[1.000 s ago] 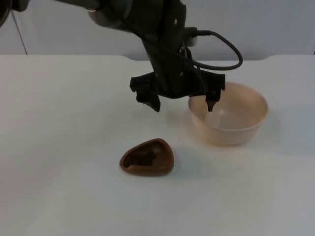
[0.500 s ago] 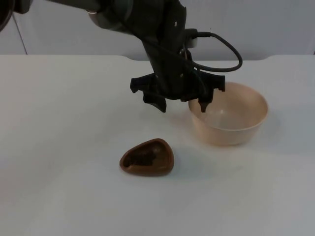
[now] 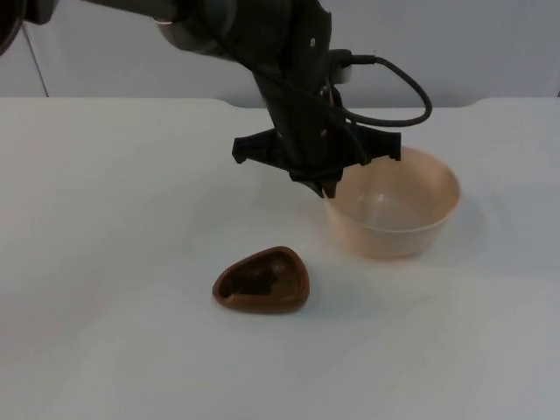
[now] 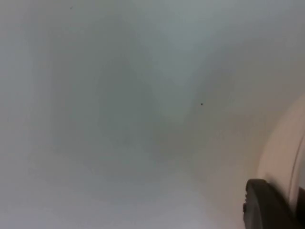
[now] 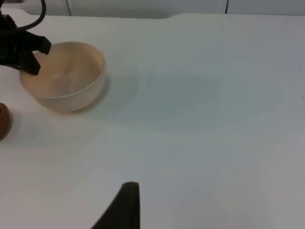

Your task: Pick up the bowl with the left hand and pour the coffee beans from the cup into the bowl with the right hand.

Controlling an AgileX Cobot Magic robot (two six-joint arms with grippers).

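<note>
My gripper will pour the coffee beans (image 3: 252, 281) out little by little and a few will stay behind, because the cup narrows to a small tip (image 3: 223, 288).
The beige bowl (image 3: 394, 214) is on the white table, right of centre, also seen as the bowl (image 5: 64, 76) from the right wrist. My left gripper (image 3: 328, 185) is shut on the bowl's left rim, one finger inside and one outside. In the left wrist view a black fingertip (image 4: 264, 205) lies against the bowl's rim (image 4: 281, 157). The brown cup (image 3: 261, 280) with dark coffee beans stands in front of the bowl, to its left, untouched. My right gripper waits away from both, open and holding nothing, with one fingertip (image 5: 125, 202) over bare table.
The grey partition wall (image 3: 455, 44) closes off the table at the back. White table top (image 3: 105, 219) stretches to the left of the cup and in front of it, and to the right of the bowl (image 5: 214, 95).
The left gripper's fingers have closed from wide open onto the bowl's left rim. The bowl has slid a little to the left. The cup has stayed in place.
</note>
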